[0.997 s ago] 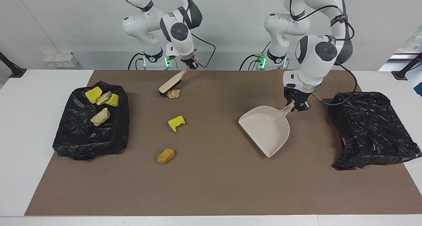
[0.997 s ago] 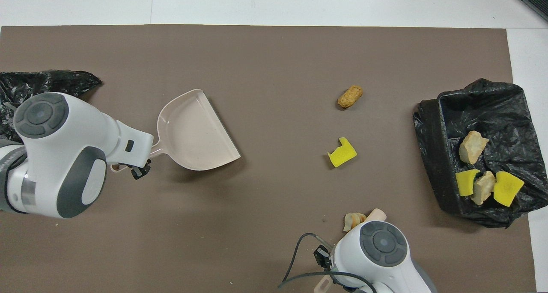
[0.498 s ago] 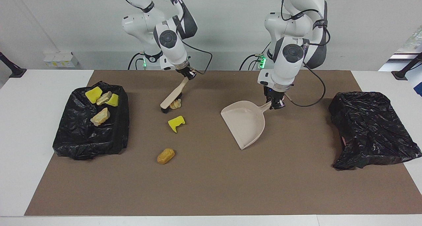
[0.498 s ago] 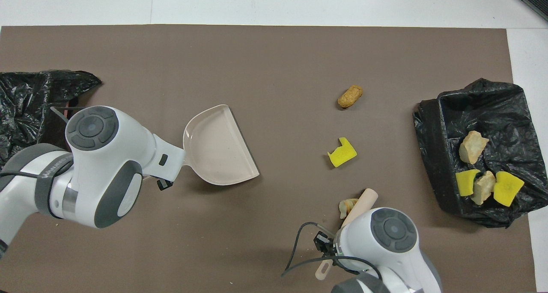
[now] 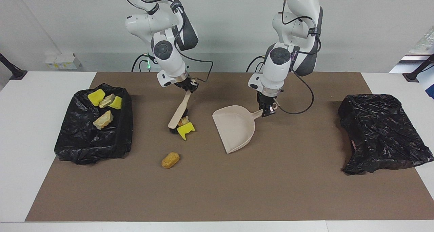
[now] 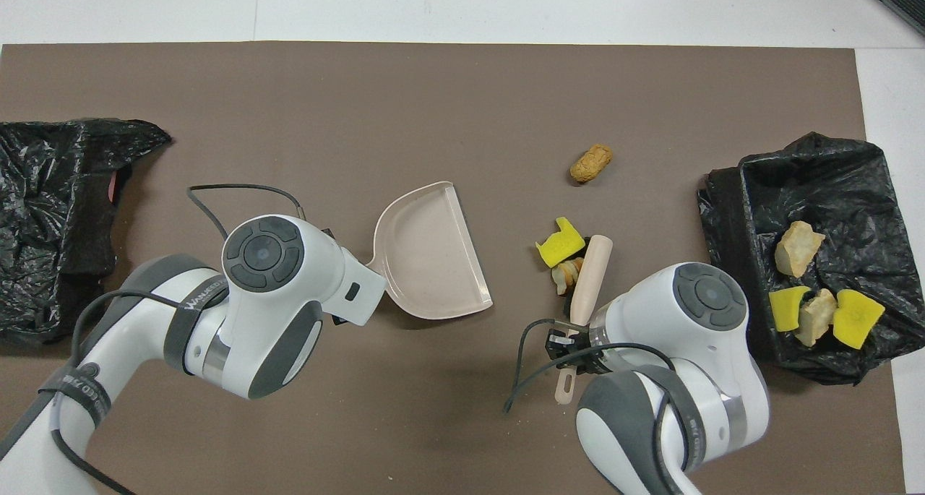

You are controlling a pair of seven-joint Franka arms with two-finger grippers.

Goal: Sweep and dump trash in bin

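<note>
The orange-tan lump (image 6: 591, 164) is past the brush's tip, so my right gripper should bring the brush behind the lump to give the lump its own sweep before I empty the dustpan.
My right gripper (image 5: 190, 87) is shut on the handle of the beige brush (image 5: 179, 112), whose black bristles rest on the mat. Two pieces of trash lie against the bristles: a yellow foam chunk (image 5: 185, 130) (image 6: 560, 243) and a tan piece (image 5: 183, 122) (image 6: 567, 272). An orange-tan lump (image 5: 170, 160) (image 6: 590, 162) lies alone, farther from the robots. My left gripper (image 5: 268, 110) is shut on the handle of the beige dustpan (image 5: 235, 127) (image 6: 433, 253), whose open mouth faces the brush. The black-lined bin (image 5: 84, 147) (image 6: 730, 213) at the right arm's end holds several pieces.
A crumpled black bag (image 5: 383, 133) (image 6: 50, 220) lies at the left arm's end of the brown mat (image 5: 217, 191). White table shows around the mat. A gap of bare mat separates the dustpan's mouth from the brush.
The right arm swept the brush away from the robots, pushing the tan piece up against the yellow chunk. The left arm carried the dustpan from beside the black bag toward the brush.
</note>
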